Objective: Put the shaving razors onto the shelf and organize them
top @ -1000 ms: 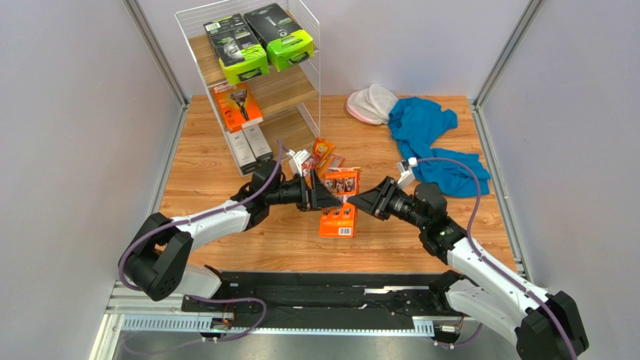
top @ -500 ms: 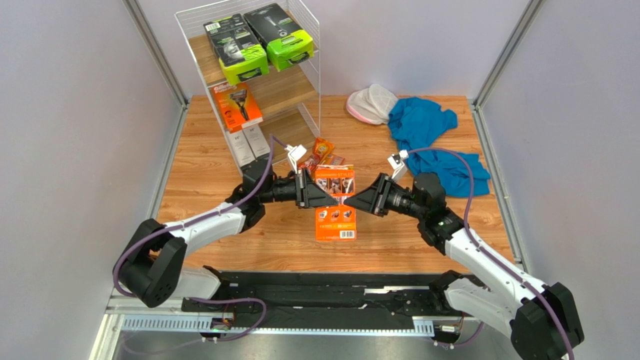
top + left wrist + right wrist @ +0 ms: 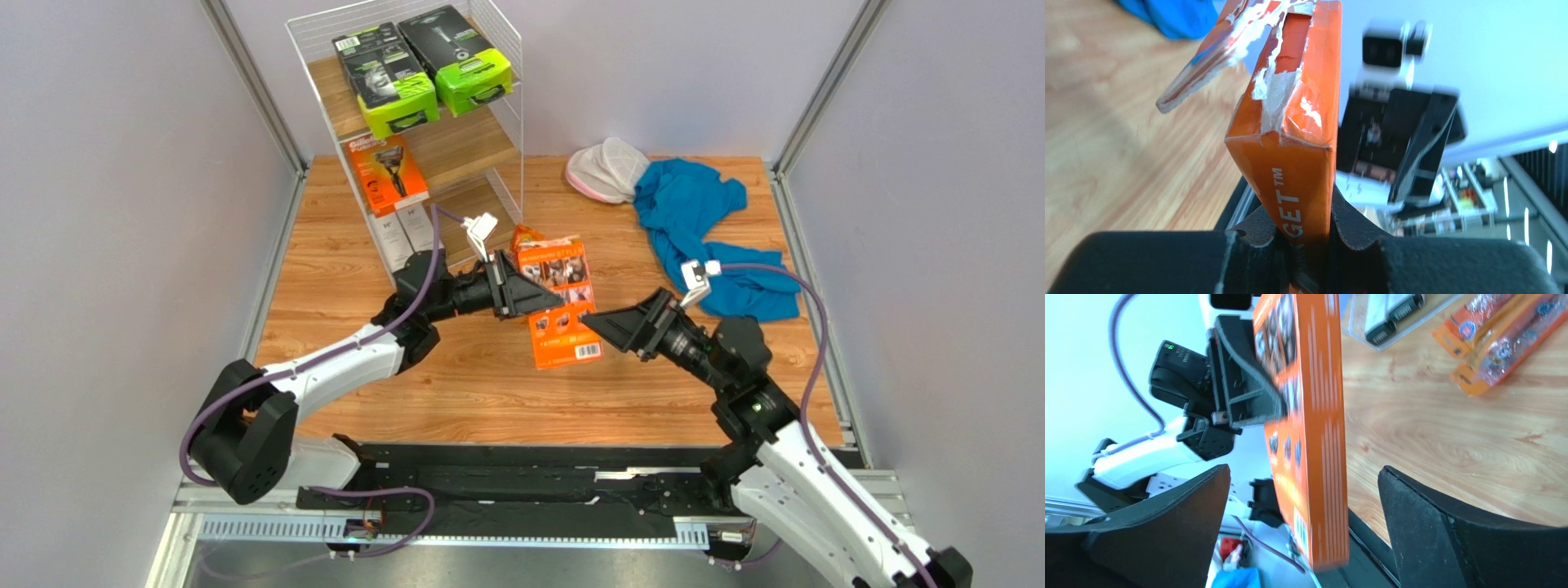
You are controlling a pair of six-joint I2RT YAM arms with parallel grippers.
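Observation:
I should first take the razor box's opposite edge (image 3: 590, 297) with my right gripper, as my left gripper holds the razor box by the edge (image 3: 532, 333) that must face the shelved orange box.
An orange Gillette razor box (image 3: 561, 303) hangs above the table, with my left gripper (image 3: 530, 298) shut on its left edge. The left wrist view shows the box's narrow side (image 3: 1300, 141) pinched between the jaws of that gripper (image 3: 1303, 239). My right gripper (image 3: 604, 331) stands open at the box's lower right. The box (image 3: 1315, 435) sits between its spread fingers without touching them (image 3: 1304, 478). The shelf (image 3: 321, 37) carries two black and green packs (image 3: 386, 80) on top and another orange box (image 3: 385, 174) on the middle tier. Two small orange blister packs (image 3: 1502, 340) lie on the table.
Two slim grey-white boxes (image 3: 407, 233) stand on the shelf's lowest tier. A blue cloth (image 3: 705, 227) and a white and pink item (image 3: 605, 169) lie at the back right. Grey walls close in both sides.
My left gripper shut on the orange box, then my right gripper opened and drew back. The box has moved up and away in the left gripper.

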